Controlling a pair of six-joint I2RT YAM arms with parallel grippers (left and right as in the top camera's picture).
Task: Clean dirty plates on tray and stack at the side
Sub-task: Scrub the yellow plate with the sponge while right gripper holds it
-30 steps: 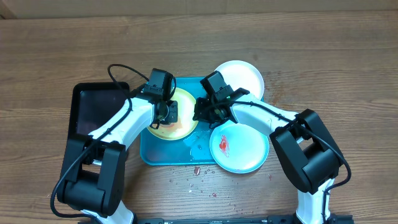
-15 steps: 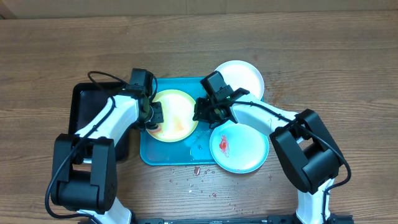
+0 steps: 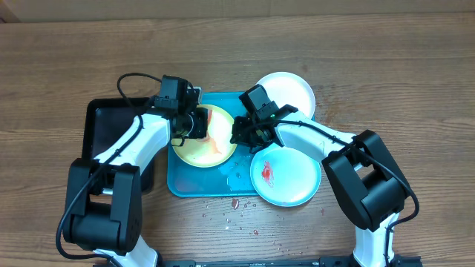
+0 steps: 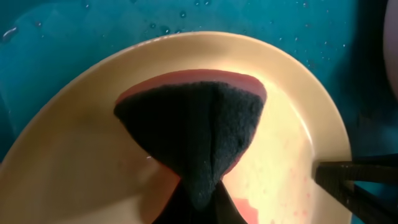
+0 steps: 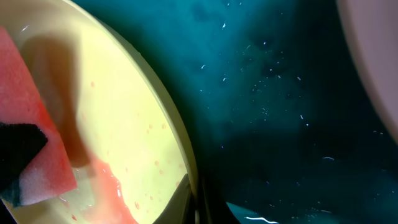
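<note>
The pink sponge (image 4: 194, 112) is close to the far rim of the yellow-green rimmed plate, and red smears (image 3: 216, 146) are nearer the front. Next, my left gripper wipes back toward the smears.
A yellow-green rimmed plate (image 3: 211, 144) lies in the left half of the turquoise tray (image 3: 194, 185). My left gripper (image 3: 199, 124) is shut on a pink sponge (image 4: 193, 118) with a dark scrub face, pressed onto this plate (image 4: 298, 143); thin red smears show around it. At the plate's right rim (image 5: 124, 124) my right gripper (image 3: 241, 135) is shut, one finger inside and one outside (image 5: 198, 202). A white plate with a red smear (image 3: 286, 174) overlaps the tray's right front corner. Another white plate (image 3: 288, 93) sits at the tray's back right corner.
A narrow black tray (image 3: 111, 126) stands left of the turquoise one, under my left arm. Red crumbs and droplets (image 3: 234, 204) dot the wooden table in front of the tray. Water beads lie on the tray floor (image 5: 280, 93).
My left gripper has swept the sponge from the plate's left edge back up and right across it. The right gripper and all plates have stayed in place.
</note>
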